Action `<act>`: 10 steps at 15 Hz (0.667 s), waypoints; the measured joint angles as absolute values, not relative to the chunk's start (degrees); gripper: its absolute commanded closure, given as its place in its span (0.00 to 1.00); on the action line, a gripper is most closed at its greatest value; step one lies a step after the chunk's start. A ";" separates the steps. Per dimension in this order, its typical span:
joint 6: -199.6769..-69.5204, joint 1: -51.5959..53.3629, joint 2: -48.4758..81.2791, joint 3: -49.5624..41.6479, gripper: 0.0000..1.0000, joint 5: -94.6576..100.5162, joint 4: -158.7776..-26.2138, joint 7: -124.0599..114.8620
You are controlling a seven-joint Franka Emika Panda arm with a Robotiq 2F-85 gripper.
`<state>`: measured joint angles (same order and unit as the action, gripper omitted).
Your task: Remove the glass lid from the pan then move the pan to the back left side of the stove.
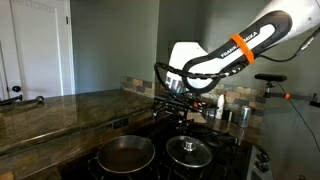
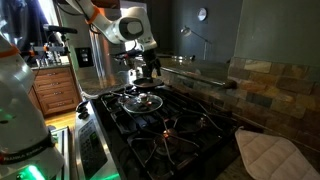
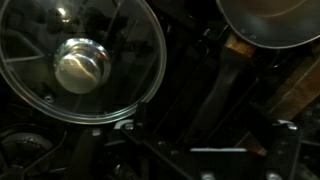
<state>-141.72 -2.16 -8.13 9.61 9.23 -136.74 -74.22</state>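
I keep lowering my gripper until my spread fingers are on either side of the uncovered pan's handle (image 3: 217, 95), which points between them, clear of the glass lid.
The glass lid (image 1: 188, 150) with its metal knob sits on the grates at the stove's front, and shows in both exterior views (image 2: 140, 99). In the wrist view the lid (image 3: 80, 60) fills the upper left, with the grate beneath it. The black stove (image 1: 222, 140) (image 2: 195, 125) has dark grates (image 3: 230, 90). My gripper (image 1: 178, 100) (image 2: 146, 78) hangs above and slightly behind the lid, not touching it. Its dark fingers (image 3: 205, 150) look spread and empty.
An uncovered grey pan (image 1: 125, 153) (image 3: 270, 20) sits on the burner beside the lid. Steel canisters (image 1: 240, 115) stand at the back by the tile wall. A brown stone countertop (image 1: 60, 110) flanks the stove. A quilted cloth (image 2: 272, 152) lies next to the cooktop.
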 measured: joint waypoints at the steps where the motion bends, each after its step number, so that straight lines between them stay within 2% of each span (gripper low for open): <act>1: -141.72 -2.05 -6.55 9.55 0.00 9.23 -135.40 -73.31; 10: -139.88 0.94 4.21 7.31 0.00 9.13 -127.03 -70.92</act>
<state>-139.88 0.94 4.21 7.31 9.13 -127.03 -70.92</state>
